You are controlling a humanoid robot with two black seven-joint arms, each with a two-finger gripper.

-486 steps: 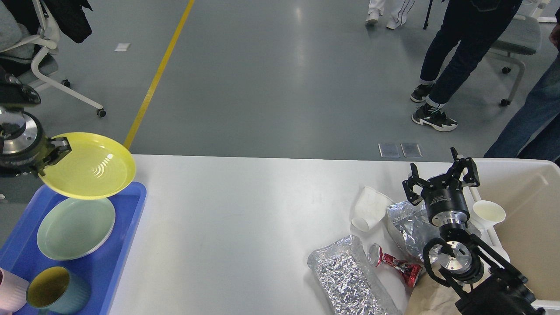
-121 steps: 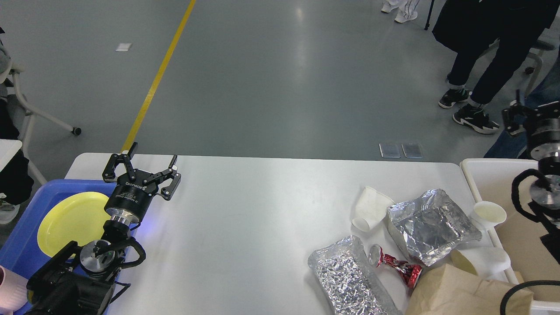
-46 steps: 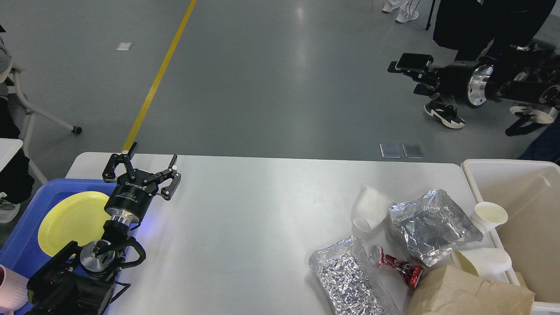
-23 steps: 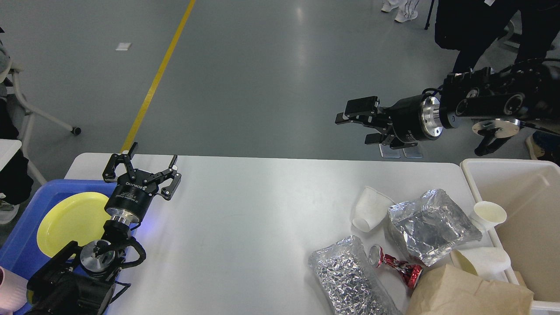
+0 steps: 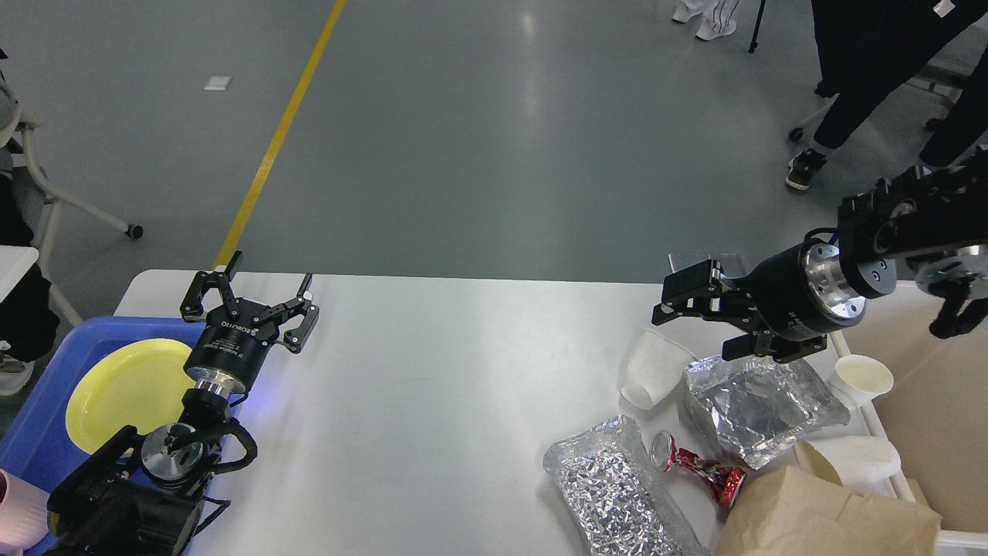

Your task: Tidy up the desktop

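The brown paper bag (image 5: 827,520) is lying flat and has a creased upper edge (image 5: 857,492), so it will hang like a thin, empty sheet when I pick it up.
The white desktop (image 5: 432,401) carries litter at its right end: a white paper cup (image 5: 652,369) on its side, two crumpled foil bags (image 5: 760,405) (image 5: 617,486), a crushed red can (image 5: 698,467), a brown paper bag (image 5: 826,513) and another tipped cup (image 5: 853,459). My right gripper (image 5: 673,301) hangs open and empty well above the table's far edge, a little beyond the tipped cup and the upper foil bag. My left gripper (image 5: 251,297) stands open and empty over the table's left end, beside the blue tray.
A blue tray (image 5: 38,386) at the left holds a yellow plate (image 5: 123,390) and a pink cup (image 5: 11,510). A beige tub (image 5: 942,401) stands at the right, with a small white cup (image 5: 861,378) at its rim. People stand on the floor beyond.
My right arm has risen a little and moved across from low over the litter. The left arm has set the yellow plate into the tray, let go and moved aside.
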